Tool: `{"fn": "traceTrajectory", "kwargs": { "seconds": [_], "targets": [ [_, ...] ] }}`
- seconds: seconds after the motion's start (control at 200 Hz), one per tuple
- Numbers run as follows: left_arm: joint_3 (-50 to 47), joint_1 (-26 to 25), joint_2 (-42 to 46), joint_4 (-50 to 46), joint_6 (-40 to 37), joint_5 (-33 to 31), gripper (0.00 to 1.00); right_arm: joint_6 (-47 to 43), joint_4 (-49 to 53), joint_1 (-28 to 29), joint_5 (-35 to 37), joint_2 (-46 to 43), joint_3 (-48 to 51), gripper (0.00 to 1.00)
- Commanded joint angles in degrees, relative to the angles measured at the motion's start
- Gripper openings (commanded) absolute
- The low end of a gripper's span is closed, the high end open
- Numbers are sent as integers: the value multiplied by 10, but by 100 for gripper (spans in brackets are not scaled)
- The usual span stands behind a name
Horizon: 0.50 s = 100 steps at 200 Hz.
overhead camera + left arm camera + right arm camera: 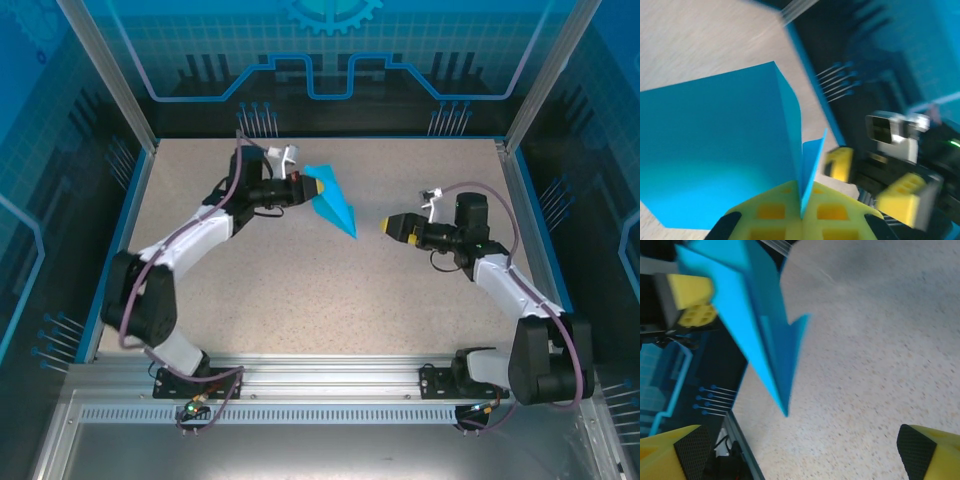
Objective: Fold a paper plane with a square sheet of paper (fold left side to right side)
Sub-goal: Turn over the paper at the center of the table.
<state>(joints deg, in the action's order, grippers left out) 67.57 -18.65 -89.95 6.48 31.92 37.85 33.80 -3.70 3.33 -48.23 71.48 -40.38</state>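
The blue paper plane point(333, 203) will keep straight when my right gripper carries it by the plane's tip, because folded layers point(772, 352) stand straight out to that tip.
The square sheet of paper shows as a bright blue sheet partly folded to a point point(335, 205), lifted over the far middle of the table with its tip pointing toward the near right. My left gripper point(316, 184) is shut on its wide rear end. In the left wrist view the yellow fingers point(770, 215) pinch the sheet's creased layers point(715, 150) between them. My right gripper point(386, 227) stands open just right of the tip, apart from it. In the right wrist view the sheet point(760, 325) hangs ahead of the spread fingers point(675, 445), with nothing between them.
The speckled tabletop point(330, 290) is bounded by a blue rim and dark walls point(320, 110). Aluminium posts point(110, 70) rise at the far corners. A metal rail point(330, 370) carrying the arm bases runs along the near edge.
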Motion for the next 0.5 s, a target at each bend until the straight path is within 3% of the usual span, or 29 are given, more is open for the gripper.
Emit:
{"fn": "traceTrajectory", "kwargs": {
  "seconds": [0.0, 0.28, 0.495],
  "targets": [
    [-5, -17, 65, 31, -89, 54, 1, 0, -51, -2, -91, -22, -28, 99],
    [-62, -63, 168, 103, -133, 87, 2, -144, 7, 57, -172, -85, -71, 100],
    [-63, -78, 207, 70, -163, 100, 2, -203, 73, 128, -155, -70, -115, 99]
  ]
}}
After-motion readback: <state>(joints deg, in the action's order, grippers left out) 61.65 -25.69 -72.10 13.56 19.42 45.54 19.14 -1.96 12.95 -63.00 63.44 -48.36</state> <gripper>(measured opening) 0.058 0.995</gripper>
